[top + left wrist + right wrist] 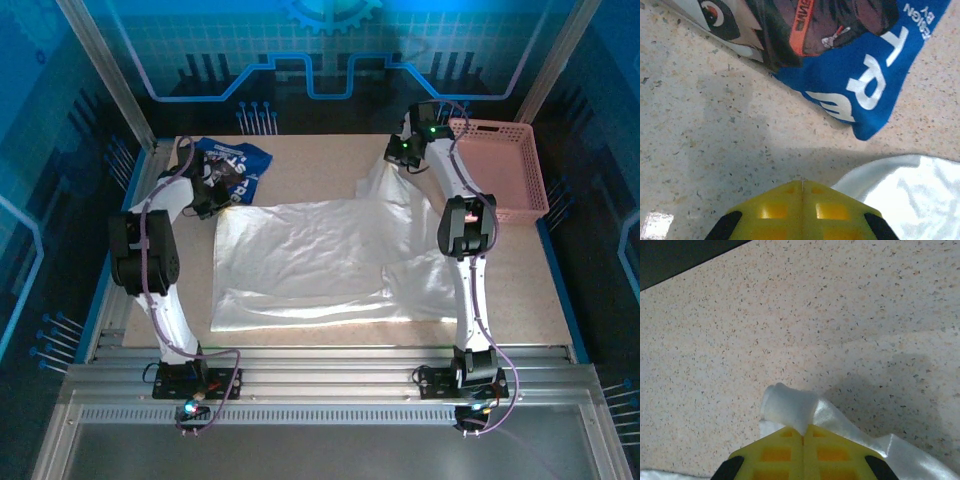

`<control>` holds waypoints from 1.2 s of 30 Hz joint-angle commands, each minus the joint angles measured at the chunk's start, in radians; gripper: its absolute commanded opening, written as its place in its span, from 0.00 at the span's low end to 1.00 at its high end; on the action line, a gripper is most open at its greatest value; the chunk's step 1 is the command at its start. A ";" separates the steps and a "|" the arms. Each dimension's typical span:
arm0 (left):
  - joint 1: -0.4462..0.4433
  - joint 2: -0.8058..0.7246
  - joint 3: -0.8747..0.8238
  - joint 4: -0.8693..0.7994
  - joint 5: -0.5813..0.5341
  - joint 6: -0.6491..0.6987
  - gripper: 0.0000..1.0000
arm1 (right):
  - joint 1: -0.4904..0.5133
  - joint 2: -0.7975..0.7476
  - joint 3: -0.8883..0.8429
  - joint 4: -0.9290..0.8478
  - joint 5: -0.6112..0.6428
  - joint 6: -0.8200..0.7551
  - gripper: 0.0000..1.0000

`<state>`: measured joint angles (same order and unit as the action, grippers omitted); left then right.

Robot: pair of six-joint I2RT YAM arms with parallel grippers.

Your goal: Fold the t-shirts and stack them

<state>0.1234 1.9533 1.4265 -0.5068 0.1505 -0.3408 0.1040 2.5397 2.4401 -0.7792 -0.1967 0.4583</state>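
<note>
The white t-shirt's back edge [789, 405] is held in my right gripper and the t-shirt's middle lies spread out, so I should keep holding until that edge lies folded over the middle [412, 265].
The white t-shirt [320, 260] lies spread across the middle of the table, rumpled, with its back right part drawn up toward my right gripper [400, 156]. That gripper [804, 429] is shut on a fold of the white shirt [790, 407], which pokes out past the yellow tips. The royal-blue t-shirt [235, 165] with white lettering [865, 65] lies crumpled at the back left. My left gripper [213, 197] sits at the white shirt's back left corner, just in front of the blue one. Its fingers [802, 184] are pressed together with no cloth showing between the tips; the white edge [920, 195] runs beside them.
A pink lattice basket [505, 170] stands at the back right, close to the right of the right arm. Bare speckled tabletop [320, 165] lies between the blue shirt and the right gripper. The table's raised frame runs along the left side [130, 230].
</note>
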 commanded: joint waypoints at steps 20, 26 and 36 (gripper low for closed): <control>0.004 -0.224 -0.157 -0.011 -0.072 0.071 0.00 | -0.105 -0.456 -0.547 0.070 0.046 -0.131 0.00; 0.005 -0.310 -0.246 -0.006 -0.105 0.065 0.00 | -0.133 -0.556 -0.665 0.063 0.031 -0.145 0.00; 0.019 -0.461 -0.382 -0.025 -0.158 0.011 0.00 | -0.140 -0.702 -0.877 0.066 -0.012 -0.138 0.00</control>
<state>0.1246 1.5497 1.0782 -0.4995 0.0368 -0.3012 -0.0208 1.8915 1.6135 -0.7177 -0.1902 0.3313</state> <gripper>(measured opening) 0.053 0.064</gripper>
